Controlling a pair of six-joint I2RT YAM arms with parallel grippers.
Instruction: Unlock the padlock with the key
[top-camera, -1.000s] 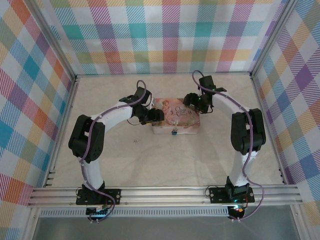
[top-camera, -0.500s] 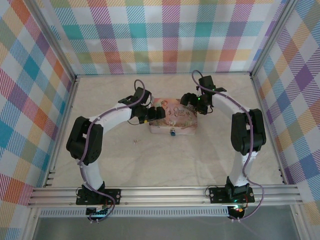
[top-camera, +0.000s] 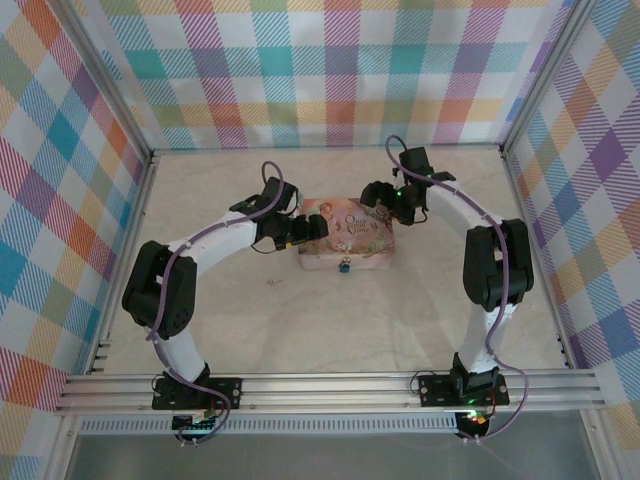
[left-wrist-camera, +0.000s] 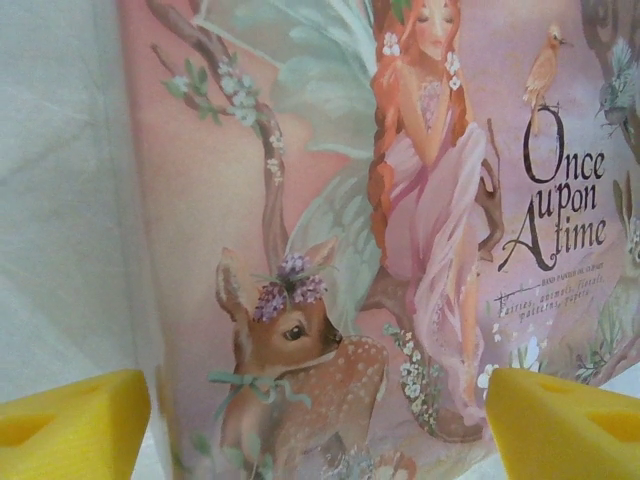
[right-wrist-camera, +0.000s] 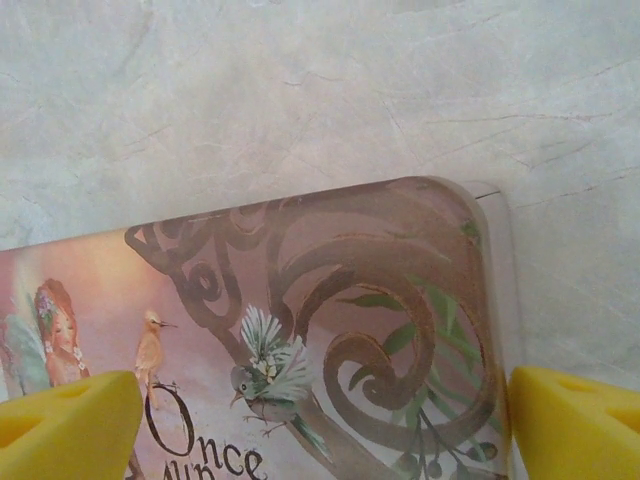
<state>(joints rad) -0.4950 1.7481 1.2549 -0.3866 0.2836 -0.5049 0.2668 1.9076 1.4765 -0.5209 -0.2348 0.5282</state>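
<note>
Next, I take the key with my left gripper and bring it to my right gripper, because the key lies by my left arm, far from my right gripper.
The padlock (top-camera: 343, 265) is a tiny bluish lock hanging at the front wall of the pink picture tin (top-camera: 350, 235). The key (top-camera: 272, 284) is a tiny dark speck on the table, left of the tin and apart from both arms. My left gripper (top-camera: 308, 230) hovers over the tin's left end. In the left wrist view the gripper (left-wrist-camera: 320, 440) is open, its yellow fingertips (left-wrist-camera: 70, 425) wide apart above the deer picture on the tin (left-wrist-camera: 330, 200). My right gripper (top-camera: 378, 200) is at the tin's far right corner, also open (right-wrist-camera: 320, 430) over the tin (right-wrist-camera: 330, 330), holding nothing.
Plaid walls enclose the pale marbled table (top-camera: 400, 310). An aluminium rail (top-camera: 330, 390) runs along the near edge by the arm bases. Bare table lies in front of the tin and towards both side walls.
The tin with the padlock has shifted slightly left. The left arm's elbow has swung outward to the left, and both grippers have risen a little over the tin.
</note>
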